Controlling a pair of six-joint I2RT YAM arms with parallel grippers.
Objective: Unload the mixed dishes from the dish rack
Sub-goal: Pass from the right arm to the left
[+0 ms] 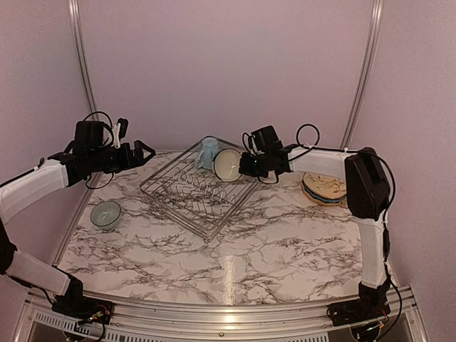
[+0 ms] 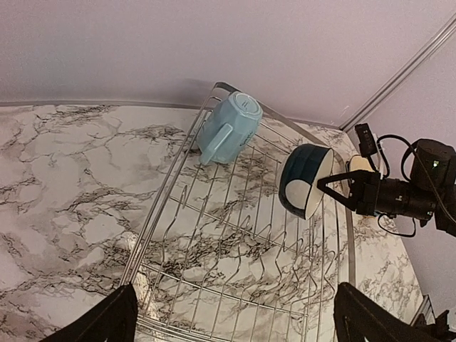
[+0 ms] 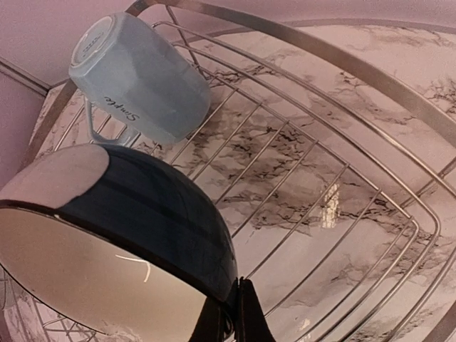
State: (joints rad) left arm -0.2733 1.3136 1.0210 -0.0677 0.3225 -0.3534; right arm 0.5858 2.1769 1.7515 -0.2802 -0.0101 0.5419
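Observation:
The grey-green bowl (image 1: 105, 214) stands on the other side of the rack from the robot's right gripper, so the left gripper should grab the teal bowl by its free rim (image 1: 215, 164) and bring it over there.
The silver wire dish rack (image 1: 173, 214) sits mid-table. A pale blue mug (image 1: 209, 152) lies tilted in its far corner. My right gripper (image 1: 242, 165) is shut on the rim of the dark teal and white bowl (image 1: 227, 164), holding it tilted on edge just above the rack's far right side. In the right wrist view the fingertips (image 3: 235, 313) pinch the bowl (image 3: 121, 214) below the mug (image 3: 139, 78), over the rack (image 3: 320, 43). My left gripper (image 1: 146, 152) hangs open and empty above the rack's left side (image 2: 169, 187); its view also shows the mug (image 2: 228, 128) and bowl (image 2: 305, 179).
A pale grey-green bowl (image 1: 105, 214) stands on the marble table left of the rack. A stack of plates (image 1: 324, 189), cream one on top, lies at the right under my right forearm. Pink walls and metal posts close in the back.

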